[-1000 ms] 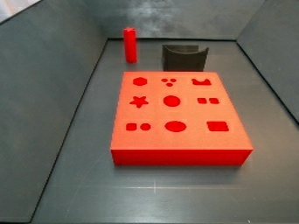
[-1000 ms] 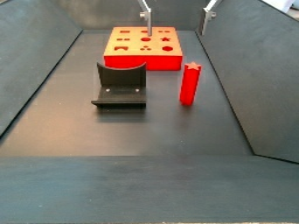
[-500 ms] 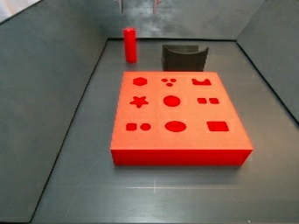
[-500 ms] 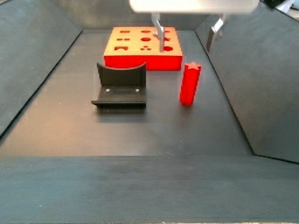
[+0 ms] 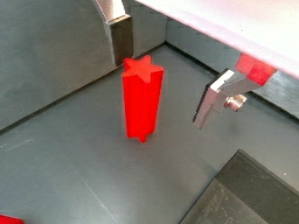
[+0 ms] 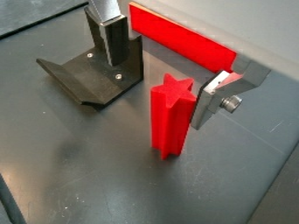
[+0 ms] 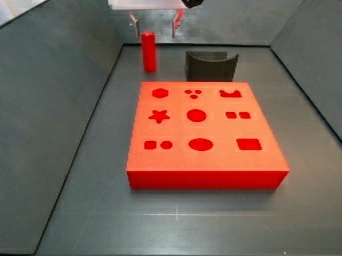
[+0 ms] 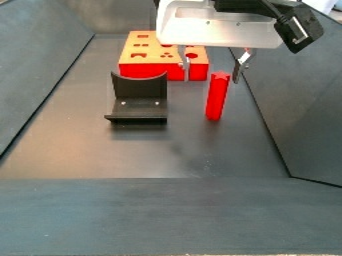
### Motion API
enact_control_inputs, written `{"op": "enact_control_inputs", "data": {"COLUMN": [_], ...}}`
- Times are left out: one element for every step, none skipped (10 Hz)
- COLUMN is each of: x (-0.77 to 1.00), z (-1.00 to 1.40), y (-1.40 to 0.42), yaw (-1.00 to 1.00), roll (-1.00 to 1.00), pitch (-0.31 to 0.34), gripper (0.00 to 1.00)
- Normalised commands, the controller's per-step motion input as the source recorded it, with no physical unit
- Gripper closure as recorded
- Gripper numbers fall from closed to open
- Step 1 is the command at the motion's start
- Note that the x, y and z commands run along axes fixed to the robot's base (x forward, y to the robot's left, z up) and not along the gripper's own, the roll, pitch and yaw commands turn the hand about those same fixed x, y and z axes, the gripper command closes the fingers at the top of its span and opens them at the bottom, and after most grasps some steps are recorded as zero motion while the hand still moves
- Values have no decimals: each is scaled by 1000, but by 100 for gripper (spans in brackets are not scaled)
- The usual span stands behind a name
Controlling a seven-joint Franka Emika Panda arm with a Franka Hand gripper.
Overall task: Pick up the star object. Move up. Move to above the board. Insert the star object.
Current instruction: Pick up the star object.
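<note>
The star object [image 7: 148, 52] is much taller than the board's front edge [image 7: 207, 180], so I expect its upper part to stay above the board when I put it in.
The peg [image 5: 142, 98] is tall and bright red with a star-shaped top, standing upright on the dark floor; it shows in both wrist views [image 6: 170, 118] and both side views [image 7: 148, 52] [image 8: 217, 97]. My gripper [image 8: 213, 66] is open and empty, just above the peg's top. Its fingers [image 5: 121, 35] stand apart on either side of the peg without touching it. The gripper also shows in a wrist view [image 6: 163, 70] and at the top of a side view [image 7: 158, 17]. The board [image 7: 214, 131] [image 8: 144, 56] is a flat red slab with shaped holes, lying apart from the peg.
The fixture [image 8: 138, 97] stands on the floor beside the peg, on the same side of the board, also seen in a side view [image 7: 211, 66] and a wrist view [image 6: 93, 77]. Grey walls enclose the floor closely behind the peg [image 5: 70, 52].
My gripper has come down into both side views and now hangs open right over the peg. The peg, board and fixture have not moved.
</note>
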Motion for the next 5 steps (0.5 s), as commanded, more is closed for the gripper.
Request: {"op": "enact_control_inputs", "data": {"x": [0, 0, 0, 0, 0], "z": [-223, -449, -200, 0, 0], "y": [-17, -100, 0, 0, 0], "yaw": [0, 0, 0, 0, 0], "roll": [31, 97, 34, 0, 0], "pitch": [-16, -53, -33, 0, 0], "gripper": [0, 0, 0, 0, 100]}}
